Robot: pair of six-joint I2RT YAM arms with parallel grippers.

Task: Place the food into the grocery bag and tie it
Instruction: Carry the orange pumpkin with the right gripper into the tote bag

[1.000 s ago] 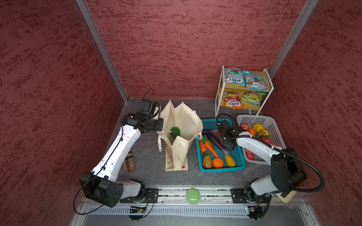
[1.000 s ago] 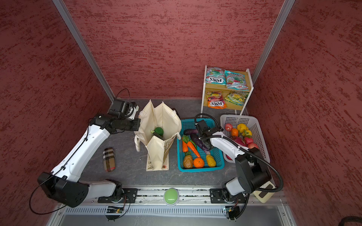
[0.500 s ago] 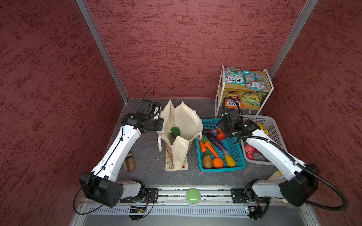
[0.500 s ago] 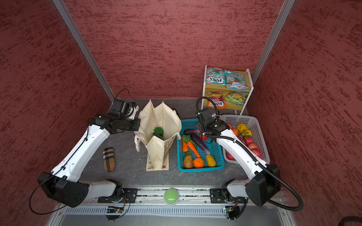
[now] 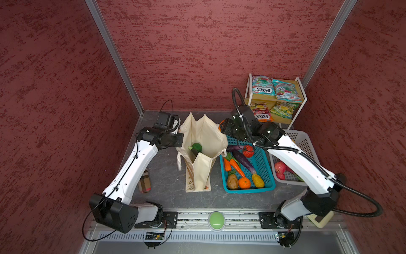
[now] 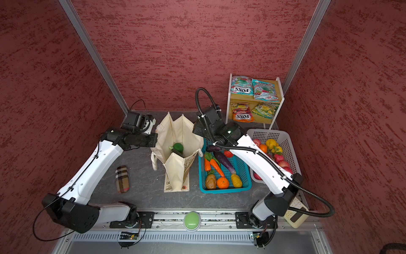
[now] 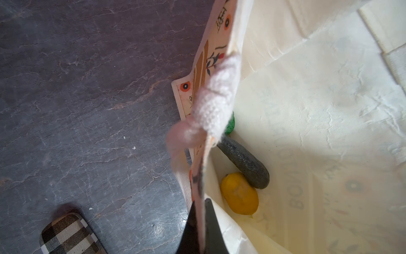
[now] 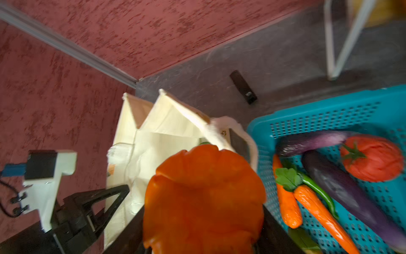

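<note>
The grocery bag's rim (image 5: 179, 149) is held wide open by my left gripper, so my right gripper should keep going over the dark oblong piece (image 5: 194, 152) and let go of the orange pumpkin there.
The grocery bag (image 5: 197, 134) (image 6: 175, 132), a cream tote, stands open at mid-table. My left gripper (image 5: 179, 129) (image 7: 200, 204) is shut on its far-left rim beside a white handle (image 7: 216, 103). Inside lie a green vegetable (image 5: 197, 147) (image 7: 230, 124), a dark oblong piece (image 7: 243, 162) and a yellow fruit (image 7: 239, 193). My right gripper (image 5: 222, 127) (image 8: 203, 220) is shut on an orange pumpkin (image 8: 204, 198), held in the air at the bag's right rim, over the far end of the teal basket.
The teal basket (image 5: 250, 190) right of the bag holds carrots, aubergines, a tomato, a potato and an orange. A white basket (image 5: 303, 143) with fruit stands further right. FOX'S packets (image 5: 263, 90) sit on the back shelf. A plaid case (image 5: 145, 181) lies left of the bag.
My right arm has risen from the baskets and swung left with the orange pumpkin, up to the bag's right rim. The left arm has held still on the bag.
</note>
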